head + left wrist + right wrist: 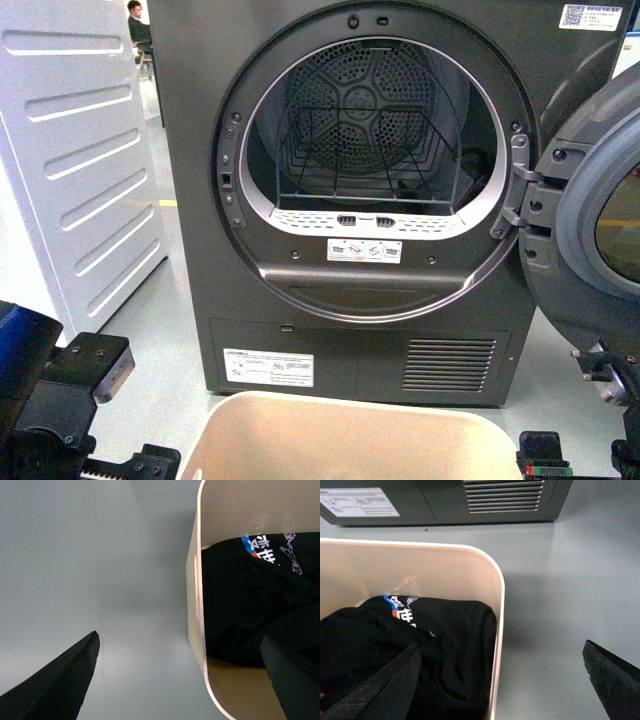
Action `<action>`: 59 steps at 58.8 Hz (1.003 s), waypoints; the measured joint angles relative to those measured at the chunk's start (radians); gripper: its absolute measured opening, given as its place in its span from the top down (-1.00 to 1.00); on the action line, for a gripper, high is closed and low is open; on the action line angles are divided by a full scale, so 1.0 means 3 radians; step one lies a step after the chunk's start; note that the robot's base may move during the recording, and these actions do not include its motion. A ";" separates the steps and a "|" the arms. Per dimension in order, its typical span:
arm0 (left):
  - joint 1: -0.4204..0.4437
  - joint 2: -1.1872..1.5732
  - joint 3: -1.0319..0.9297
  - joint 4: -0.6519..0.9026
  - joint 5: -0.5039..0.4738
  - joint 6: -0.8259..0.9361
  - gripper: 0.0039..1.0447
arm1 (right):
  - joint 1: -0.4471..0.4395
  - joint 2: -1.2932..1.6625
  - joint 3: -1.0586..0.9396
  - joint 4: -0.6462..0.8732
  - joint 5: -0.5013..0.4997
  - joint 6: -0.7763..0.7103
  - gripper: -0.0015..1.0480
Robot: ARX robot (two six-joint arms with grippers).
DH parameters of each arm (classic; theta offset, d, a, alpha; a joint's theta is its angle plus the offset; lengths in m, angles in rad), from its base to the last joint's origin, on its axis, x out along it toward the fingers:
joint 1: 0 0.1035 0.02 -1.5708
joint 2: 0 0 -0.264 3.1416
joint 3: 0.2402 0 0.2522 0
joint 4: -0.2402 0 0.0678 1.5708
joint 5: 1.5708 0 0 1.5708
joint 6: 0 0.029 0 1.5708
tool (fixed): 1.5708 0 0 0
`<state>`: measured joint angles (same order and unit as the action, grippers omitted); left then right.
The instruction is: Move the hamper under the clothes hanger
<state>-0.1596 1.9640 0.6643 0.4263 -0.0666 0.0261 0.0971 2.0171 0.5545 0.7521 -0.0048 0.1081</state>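
The dark clothes (pixel 255 595) are slumped well below the hamper's rim (pixel 199 590). I expect them to travel along with hardly any shift when I move the hamper.
The beige hamper (pixel 300 425) stands on the floor right in front of me, below the dryer, cut off by the front view's lower edge. Dark clothes with printed lettering (pixel 420 635) lie inside it. My left gripper (pixel 180 652) is open and straddles the hamper's left wall (pixel 196 605), one finger outside over the floor, one over the clothes. My right gripper (pixel 501 667) is open and straddles the right wall (pixel 498 630) the same way. The clothes hanger is out of view.
A dark grey dryer (pixel 350 200) stands straight ahead with a wire rack in its drum and its round door (pixel 600 200) swung open to the right. A white cabinet (pixel 80 160) stands at the left. Grey floor (pixel 560 580) lies around the hamper.
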 joint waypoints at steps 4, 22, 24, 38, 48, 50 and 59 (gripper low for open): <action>0.0013 0.0067 0.0043 0.0000 0.0032 -0.0038 -0.88 | 0.0010 0.0086 0.0062 -0.0027 0.0015 -0.0024 -0.85; 0.0043 0.0354 0.0237 0.0001 0.0062 -0.0095 -0.88 | 0.0037 0.0481 0.0337 -0.0150 0.0090 -0.0050 -0.85; 0.0042 0.0380 0.0254 0.0001 0.0064 -0.0097 -0.88 | 0.0037 0.0524 0.0359 -0.0150 0.0104 -0.0050 -0.85; 0.0039 0.0561 0.0383 0.0111 0.0061 -0.0117 -0.88 | 0.0017 0.0759 0.0500 -0.0144 0.0140 -0.0078 -0.85; 0.0028 0.0734 0.0497 0.0170 0.0086 -0.0175 -0.88 | 0.0013 0.0865 0.0600 -0.0163 0.0160 -0.0093 -0.85; 0.0022 0.0785 0.0533 0.0170 0.0100 -0.0178 -0.88 | 0.0015 0.0885 0.0622 -0.0174 0.0163 -0.0097 -0.85; 0.0000 0.0964 0.0702 0.0145 0.0113 -0.0175 -0.88 | 0.0025 0.0974 0.0707 -0.0201 0.0172 -0.0108 -0.85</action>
<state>-0.1596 2.2532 0.8749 0.4698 -0.0326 -0.0265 0.1047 2.3093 0.7666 0.6918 0.0467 0.0757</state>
